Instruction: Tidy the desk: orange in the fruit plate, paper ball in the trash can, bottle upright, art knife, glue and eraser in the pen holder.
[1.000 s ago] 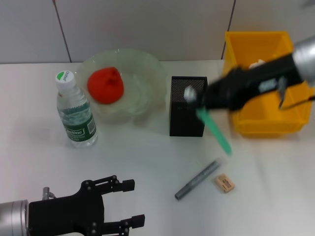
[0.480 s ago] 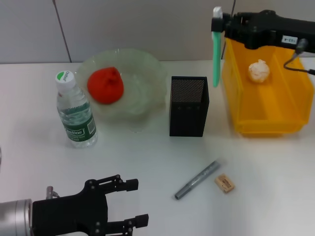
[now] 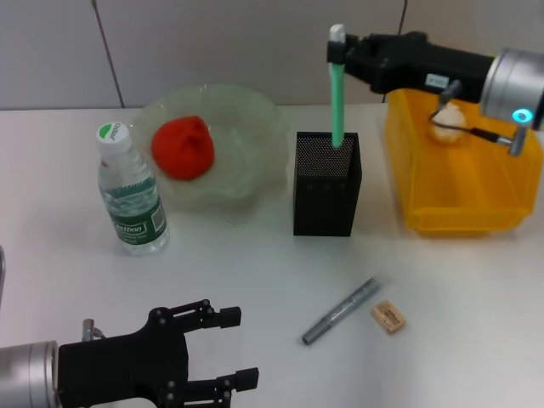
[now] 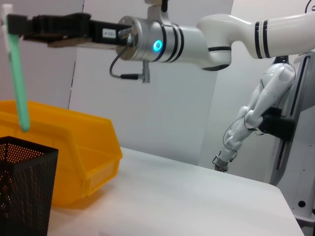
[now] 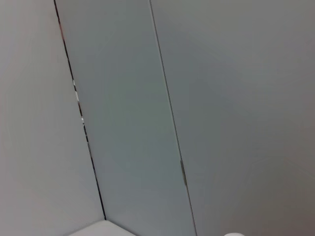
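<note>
The green glue (image 3: 337, 109) is hanging upright above the pen holder's opening (image 3: 323, 154), so my right gripper should move it down next until the glue's lower end is inside, then let go.
My right gripper (image 3: 344, 51) is shut on the white-capped top of the green glue (image 3: 337, 102). The glue hangs upright with its lower end above the black mesh pen holder (image 3: 326, 194). The left wrist view shows the same glue (image 4: 18, 88) clear above the pen holder (image 4: 24, 187) rim. The orange (image 3: 182, 147) lies in the pale-green fruit plate (image 3: 255, 110). The bottle (image 3: 129, 191) stands upright to the plate's left. The paper ball (image 3: 448, 121) rests in the yellow trash can (image 3: 459, 195). The grey art knife (image 3: 341, 310) and tan eraser (image 3: 388, 316) lie on the table in front of the holder. My left gripper (image 3: 223, 350) sits open at the near left.
The white table ends at a pale panelled wall close behind the plate and trash can. The right arm reaches in from the right, above the trash can. The right wrist view holds mostly the wall, with a corner of the table at the bottom.
The right gripper carried the glue left from beside the trash can to above the pen holder, and its lower end is still above the pen holder. The left gripper stayed put.
</note>
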